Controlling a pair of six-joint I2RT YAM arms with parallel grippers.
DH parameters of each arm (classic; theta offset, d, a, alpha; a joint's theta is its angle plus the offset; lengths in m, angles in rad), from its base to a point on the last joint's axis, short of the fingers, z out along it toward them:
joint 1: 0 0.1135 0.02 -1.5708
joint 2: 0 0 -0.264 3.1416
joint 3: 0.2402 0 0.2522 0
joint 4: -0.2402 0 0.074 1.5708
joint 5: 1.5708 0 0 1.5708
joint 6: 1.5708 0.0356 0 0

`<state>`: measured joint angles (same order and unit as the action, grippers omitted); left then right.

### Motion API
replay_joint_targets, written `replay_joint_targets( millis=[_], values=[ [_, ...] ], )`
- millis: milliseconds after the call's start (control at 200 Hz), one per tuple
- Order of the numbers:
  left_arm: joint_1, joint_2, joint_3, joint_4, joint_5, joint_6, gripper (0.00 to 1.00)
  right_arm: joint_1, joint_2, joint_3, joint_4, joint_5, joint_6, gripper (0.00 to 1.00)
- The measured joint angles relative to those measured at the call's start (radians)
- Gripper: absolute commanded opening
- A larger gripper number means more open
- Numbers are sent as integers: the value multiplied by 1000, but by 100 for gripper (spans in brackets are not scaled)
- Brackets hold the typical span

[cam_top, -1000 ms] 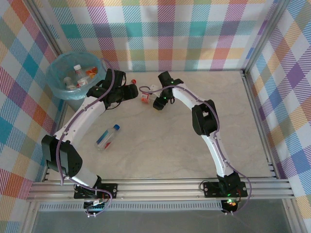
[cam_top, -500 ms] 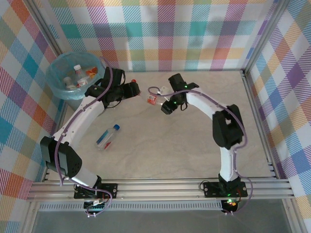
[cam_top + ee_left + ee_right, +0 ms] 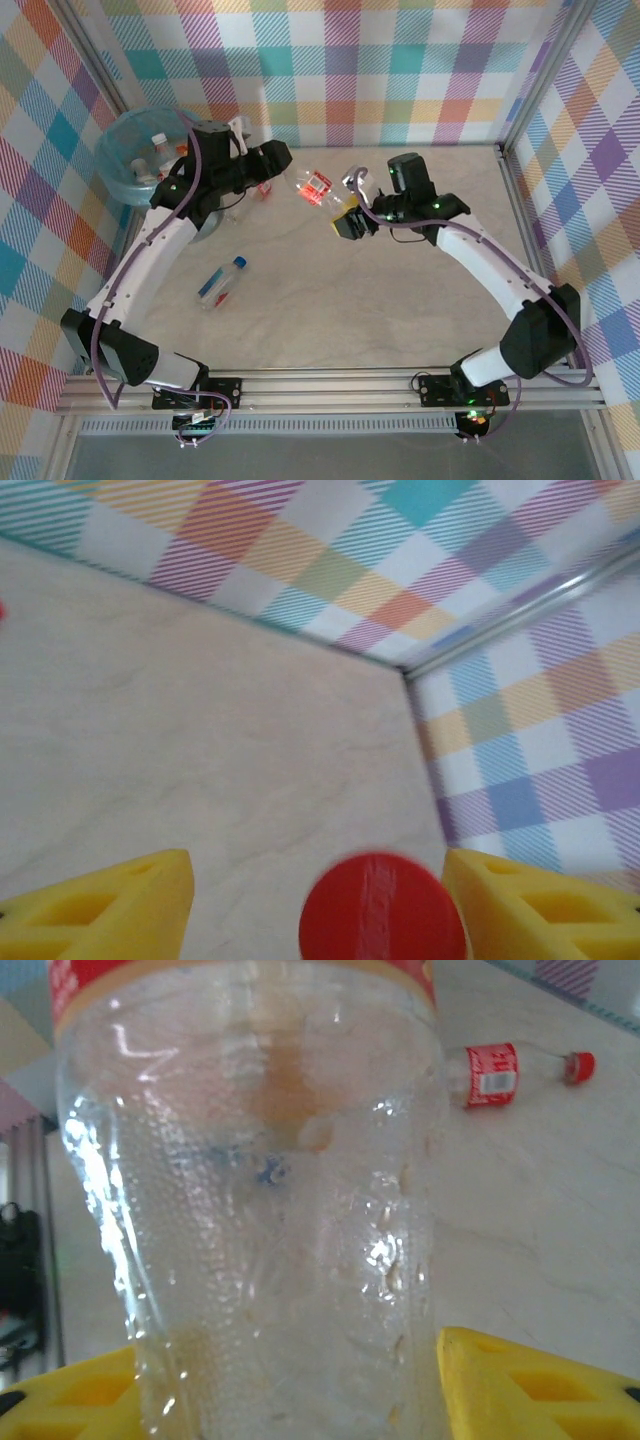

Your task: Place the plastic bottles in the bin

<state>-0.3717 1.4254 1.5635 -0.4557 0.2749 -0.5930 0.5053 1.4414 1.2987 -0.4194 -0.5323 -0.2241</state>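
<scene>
My right gripper is holding the raised bottle [image 3: 318,190] a long way from the bin, so my left gripper needs to grip its red cap [image 3: 382,910] and take the bottle to the bin.
My right gripper [image 3: 343,212] [image 3: 290,1390] is shut on a clear plastic bottle with a red label [image 3: 317,187] [image 3: 250,1160], held above the table's middle back. My left gripper [image 3: 283,157] [image 3: 315,900] hangs raised to the right of the bin [image 3: 105,165], a grey basket with a light-blue bag. A red bottle cap [image 3: 383,910] stands between its yellow fingers; the body is hidden below the frame. Some red and clear plastic [image 3: 262,188] shows just under that gripper. Another red-label bottle [image 3: 490,1070] lies on the table. A blue-capped bottle [image 3: 220,283] lies front left.
Several bottles [image 3: 160,150] lie inside the bin. Plaid walls and an aluminium frame close in the marble table [image 3: 400,300] on three sides. The left arm's white link runs from the near edge up past the blue-capped bottle.
The right gripper carried its bottle to the right and higher off the table. The left arm rose and swung back toward the bin.
</scene>
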Motion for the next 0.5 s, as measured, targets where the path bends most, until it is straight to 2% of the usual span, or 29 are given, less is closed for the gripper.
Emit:
replay_joint_targets(
  millis=[150, 320, 455, 500],
  values=[
    [0, -16, 0, 42, 69, -43, 39, 0, -38, -20, 10, -45, 11, 61],
    [-1, -58, -6, 45, 92, -67, 36, 5, -55, -22, 19, -68, 24, 62],
    [-1, -90, -14, 44, 101, -83, 15, 14, -76, -22, 22, -71, 31, 65],
    [-1, -100, -16, 43, 100, -90, 11, 16, -84, -22, 24, -71, 35, 65]
  ],
)
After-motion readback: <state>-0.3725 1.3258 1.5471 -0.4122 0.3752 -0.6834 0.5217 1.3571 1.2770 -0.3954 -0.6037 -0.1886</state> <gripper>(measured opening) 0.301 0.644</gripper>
